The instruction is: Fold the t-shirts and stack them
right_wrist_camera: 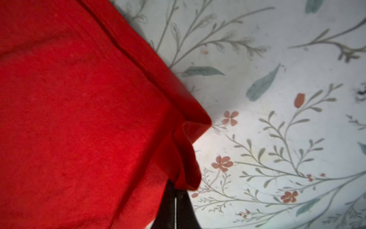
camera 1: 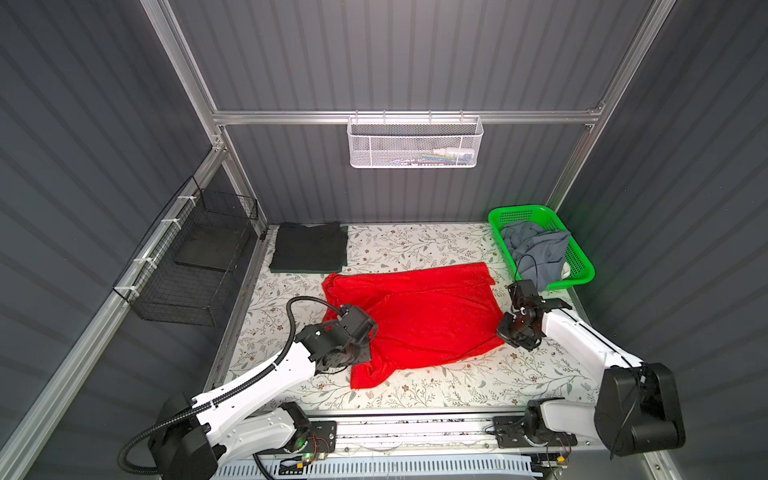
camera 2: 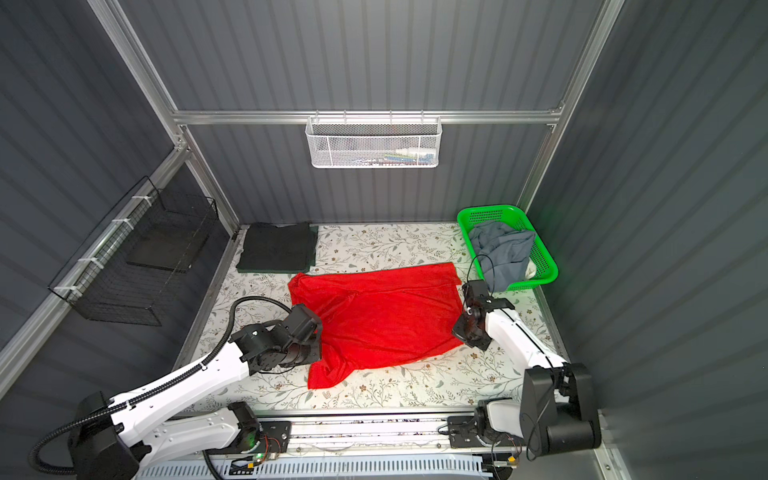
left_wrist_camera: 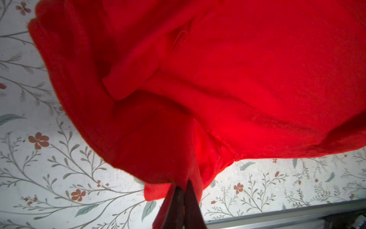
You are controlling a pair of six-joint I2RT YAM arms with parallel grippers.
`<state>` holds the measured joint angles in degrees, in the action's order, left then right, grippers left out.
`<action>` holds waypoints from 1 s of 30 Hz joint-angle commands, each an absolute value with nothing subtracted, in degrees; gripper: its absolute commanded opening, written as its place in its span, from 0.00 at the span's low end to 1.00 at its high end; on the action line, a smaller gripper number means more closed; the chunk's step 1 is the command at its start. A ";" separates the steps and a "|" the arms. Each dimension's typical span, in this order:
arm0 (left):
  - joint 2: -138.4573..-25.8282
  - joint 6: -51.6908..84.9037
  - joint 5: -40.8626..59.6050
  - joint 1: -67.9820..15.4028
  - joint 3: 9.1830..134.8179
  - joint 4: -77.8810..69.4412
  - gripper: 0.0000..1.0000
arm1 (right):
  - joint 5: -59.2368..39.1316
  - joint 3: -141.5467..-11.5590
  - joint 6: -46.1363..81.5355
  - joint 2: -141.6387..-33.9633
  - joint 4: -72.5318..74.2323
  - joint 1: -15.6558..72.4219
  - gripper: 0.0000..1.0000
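My right gripper is pinching the red t-shirt's near corner (camera 1: 497,341), and the far strip (camera 1: 476,276) is lying flat. I should go on folding until the t-shirt's corner reaches that strip.
A bright red t-shirt (camera 1: 415,316) (camera 2: 382,316) lies spread and creased across the middle of the floral table. My left gripper (left_wrist_camera: 183,183) is shut on its left edge, red cloth pinched between the dark fingers. At the shirt's right near corner my right gripper (right_wrist_camera: 175,185) is shut on a fold of the red cloth. In both top views the grippers' tips are hidden under the wrists (camera 1: 353,332) (camera 1: 519,328). A folded dark t-shirt stack (camera 1: 309,247) (camera 2: 277,248) lies at the back left. A slate grey-blue t-shirt (camera 1: 536,249) (camera 2: 505,253) is bunched in the green basket.
The green perforated basket (camera 1: 582,266) (camera 2: 546,266) stands at the back right corner. A black wire basket (camera 1: 187,266) hangs on the left wall and a white mesh basket (camera 1: 415,143) on the back rail. The table's metal front rail (camera 1: 415,424) runs between the arm bases.
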<state>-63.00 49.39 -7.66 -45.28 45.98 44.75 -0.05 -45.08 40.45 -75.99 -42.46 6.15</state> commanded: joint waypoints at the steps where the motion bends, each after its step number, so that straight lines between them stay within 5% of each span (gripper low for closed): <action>1: -64.90 44.45 0.92 -39.18 45.51 44.33 0.00 | -3.12 -49.81 37.87 -81.29 -41.50 5.98 0.00; 17: -75.59 34.66 1.66 -23.65 55.62 46.23 0.00 | 0.00 -64.17 32.34 -96.23 -39.39 5.03 0.00; 30: -82.51 32.03 3.42 -21.06 63.14 48.35 0.00 | -0.89 -69.59 31.47 -99.09 -39.64 4.75 0.00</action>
<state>-81.36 34.41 2.68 -21.89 60.55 46.33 -1.28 -68.20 32.05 -99.11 -39.18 4.97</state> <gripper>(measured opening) 0.047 0.043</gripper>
